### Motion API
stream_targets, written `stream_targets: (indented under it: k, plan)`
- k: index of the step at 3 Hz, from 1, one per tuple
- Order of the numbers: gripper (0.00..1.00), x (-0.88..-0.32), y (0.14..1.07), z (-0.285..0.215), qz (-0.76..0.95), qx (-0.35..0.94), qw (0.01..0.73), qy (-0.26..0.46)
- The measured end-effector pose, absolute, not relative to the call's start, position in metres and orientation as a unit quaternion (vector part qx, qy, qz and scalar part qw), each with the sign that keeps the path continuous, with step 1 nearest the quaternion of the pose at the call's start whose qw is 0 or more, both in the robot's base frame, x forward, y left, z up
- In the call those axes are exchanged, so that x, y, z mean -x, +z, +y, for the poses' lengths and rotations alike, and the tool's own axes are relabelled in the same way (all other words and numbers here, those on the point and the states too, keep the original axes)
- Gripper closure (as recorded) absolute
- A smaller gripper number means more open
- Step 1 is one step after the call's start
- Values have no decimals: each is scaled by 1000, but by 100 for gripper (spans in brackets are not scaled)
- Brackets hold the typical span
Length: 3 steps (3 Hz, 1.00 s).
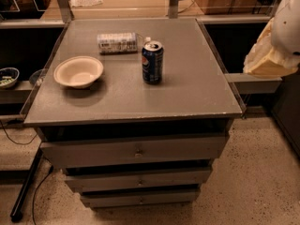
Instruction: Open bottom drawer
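I should lower my gripper in front of the cabinet toward the bottom drawer [141, 199], because my arm is beside the cabinet top [217, 78] and too high for that low drawer.
A grey cabinet holds three stacked drawers. The bottom drawer [140, 198] has the slimmest front, sits just above the speckled floor and is closed. Above it are the mid-sized drawer front [138, 178] and the tallest one [136, 150], each with a small central knob. My gripper is in view. It shows cream at the end of the white arm [274, 43] at the upper right edge, well above and to the right of the drawers.
On the cabinet top [187, 93] stand a blue soda can [152, 62], a white bowl [78, 71] and a lying silver can [117, 42]. A black pole [26, 191] leans at the lower left. Shelving flanks the cabinet on both sides, and open floor [258, 182] lies to the right.
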<state>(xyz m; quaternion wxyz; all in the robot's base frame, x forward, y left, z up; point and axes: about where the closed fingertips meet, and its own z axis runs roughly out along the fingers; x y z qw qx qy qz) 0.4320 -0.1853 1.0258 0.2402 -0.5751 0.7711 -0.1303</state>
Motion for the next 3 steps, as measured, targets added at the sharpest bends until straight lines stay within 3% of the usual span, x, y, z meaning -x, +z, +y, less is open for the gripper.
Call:
stream_targets:
  k: [2,3]
  plan:
    - [100,-427,1009,-170,767,585,240,-107]
    - [100,-410,955,-155,769,598,217,-70]
